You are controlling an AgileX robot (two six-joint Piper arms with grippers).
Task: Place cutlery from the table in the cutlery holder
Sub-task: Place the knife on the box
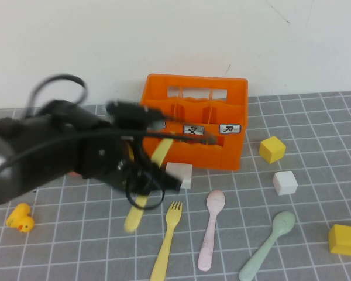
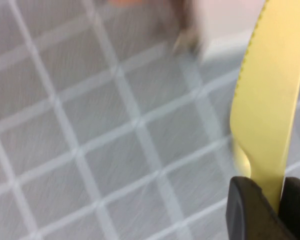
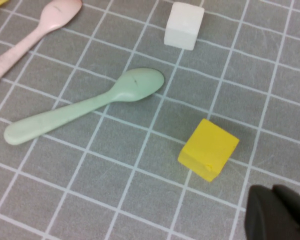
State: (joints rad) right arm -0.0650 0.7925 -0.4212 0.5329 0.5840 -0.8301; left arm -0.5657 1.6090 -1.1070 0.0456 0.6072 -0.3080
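Observation:
The yellow knife (image 1: 139, 208) is at a slant in front of the holder's front side, so my left gripper should lift it, turn it upright and lower it into the knife-labelled compartment (image 1: 229, 112).
My left gripper (image 1: 146, 184) is shut on the yellow knife (image 1: 159, 153), which hangs tilted above the table (image 1: 76, 246), just left of the front of the orange cutlery holder (image 1: 222, 151). The left wrist view shows the knife blade (image 2: 270, 100) pinched between the black fingers (image 2: 250, 210) of my left gripper (image 2: 279, 189). A yellow fork (image 1: 167, 240), a pink spoon (image 1: 210, 228) and a mint-green spoon (image 1: 269, 246) lie on the table in front of the holder. My right gripper (image 3: 272, 194) is shut and empty, hovering near the mint-green spoon (image 3: 90, 107); the pink spoon (image 3: 35, 30) lies beyond it.
Two yellow cubes (image 1: 272, 148) (image 1: 343, 239) and a white cube (image 1: 285, 182) sit right of the cutlery. Another white cube (image 1: 179, 174) rests against the holder's front. A rubber duck (image 1: 20, 218) is at the left. A yellow cube (image 3: 208, 149) lies close to my right gripper.

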